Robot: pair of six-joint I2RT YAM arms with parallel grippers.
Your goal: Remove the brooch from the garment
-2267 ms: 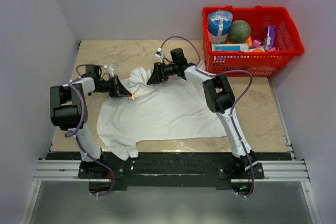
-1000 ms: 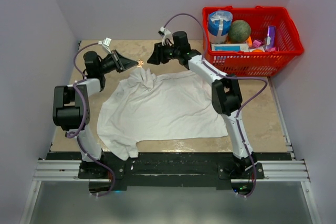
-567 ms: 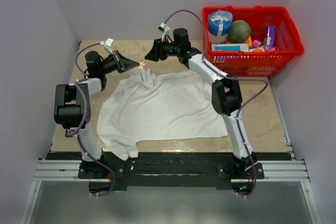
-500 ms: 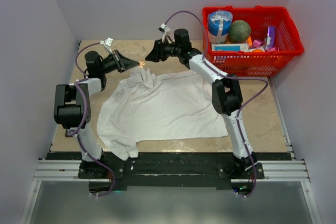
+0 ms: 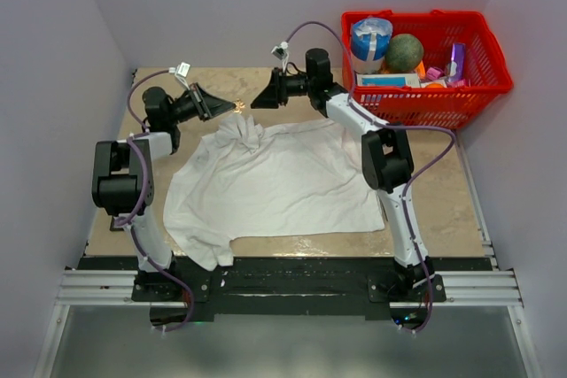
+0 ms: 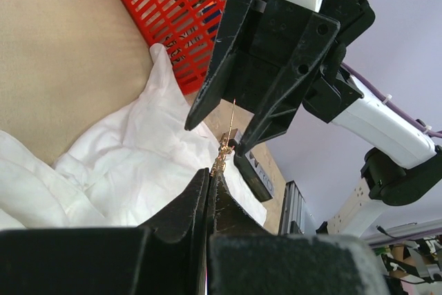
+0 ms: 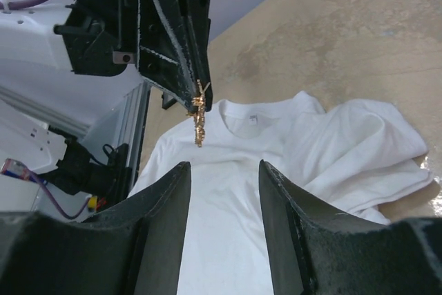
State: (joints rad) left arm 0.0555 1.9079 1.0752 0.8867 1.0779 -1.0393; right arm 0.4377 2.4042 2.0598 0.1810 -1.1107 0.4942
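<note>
The brooch's pin (image 6: pixel 231 122) sticks out past my left gripper's fingers. My right gripper should therefore hold the brooch steady (image 6: pixel 220 159) while my left gripper opens and changes its grip.
The brooch (image 5: pixel 237 107) is a tiny gold pin held in the air beyond the far left end of the garment (image 5: pixel 283 183), apart from the cloth. My left gripper (image 5: pixel 230 108) is shut on it, with the pin sticking out past the tips (image 6: pixel 222 159). My right gripper (image 5: pixel 258 103) faces it from the right, open and empty. In the right wrist view the brooch (image 7: pixel 199 121) hangs just ahead of the open right gripper (image 7: pixel 222 167), a little left of its middle. The white shirt (image 7: pixel 276 170) lies spread below, bunched near the collar.
A red basket (image 5: pixel 483 68) full of items stands at the back right of the table, close behind the right arm. The tan tabletop (image 5: pixel 443 192) shows around the shirt. Grey walls close in the left, right and back sides.
The left gripper has lifted the brooch off the shirt and carried it to the back left. Over the last second it has held still, and the right gripper has drawn slightly right.
</note>
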